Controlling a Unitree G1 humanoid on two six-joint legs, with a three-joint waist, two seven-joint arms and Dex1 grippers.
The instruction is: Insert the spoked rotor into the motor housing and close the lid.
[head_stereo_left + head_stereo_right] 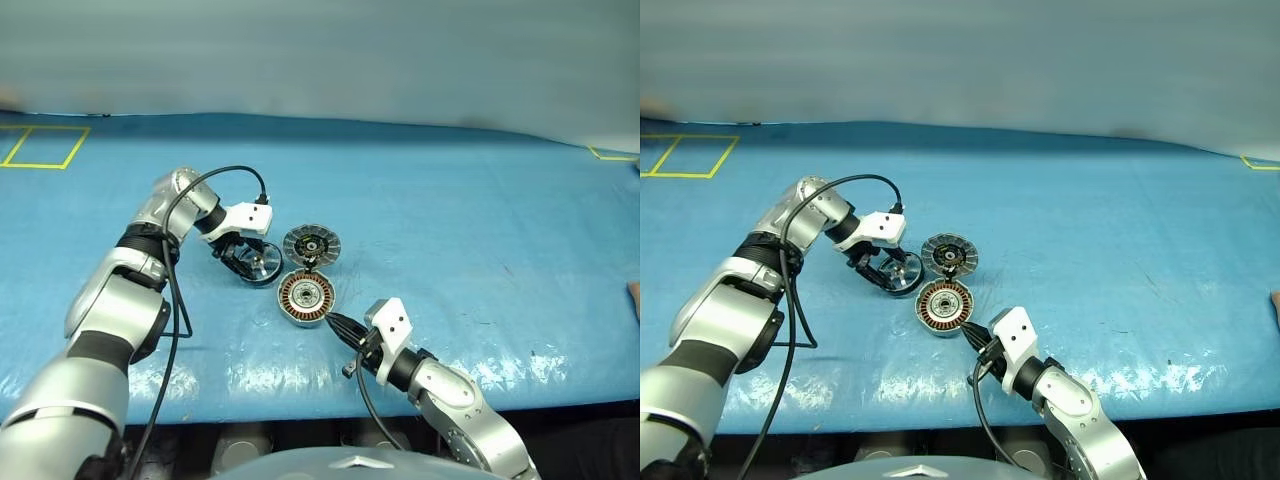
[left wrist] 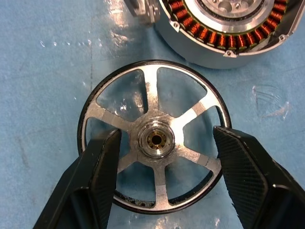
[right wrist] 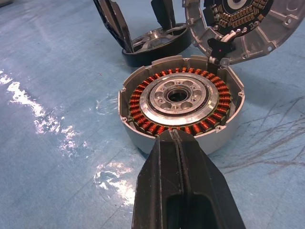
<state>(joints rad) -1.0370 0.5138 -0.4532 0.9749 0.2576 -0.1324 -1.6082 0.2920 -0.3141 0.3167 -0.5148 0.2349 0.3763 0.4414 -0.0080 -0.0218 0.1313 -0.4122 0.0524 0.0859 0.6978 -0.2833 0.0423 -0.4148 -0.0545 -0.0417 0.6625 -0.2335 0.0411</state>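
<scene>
The spoked rotor's rim (image 2: 155,63) will sink down around the housing's copper windings, with the spokes across the top, when I put it in, because a dark gap (image 2: 289,19) surrounds the windings.
The spoked rotor (image 2: 155,140), a dark ring with pale spokes, lies on the blue cover. My left gripper (image 2: 167,148) hangs open over it, one black finger (image 2: 102,176) above each side of its rim. Just beside it stands the motor housing (image 1: 306,298), a silver cup with copper windings and a silver hub, its top uncovered. The lid (image 1: 312,244), a disc with grey radial segments and a black centre, rests tilted against the housing's far rim. My right gripper (image 3: 176,138) is shut with nothing in it, its tip close to the housing's near wall.
Blue sheeting (image 1: 480,230) covers the whole table. Yellow tape marks sit at the far left (image 1: 40,147) and far right (image 1: 612,154). The table's front edge (image 1: 260,405) runs beneath my right arm. A black cable (image 1: 215,175) loops over my left wrist.
</scene>
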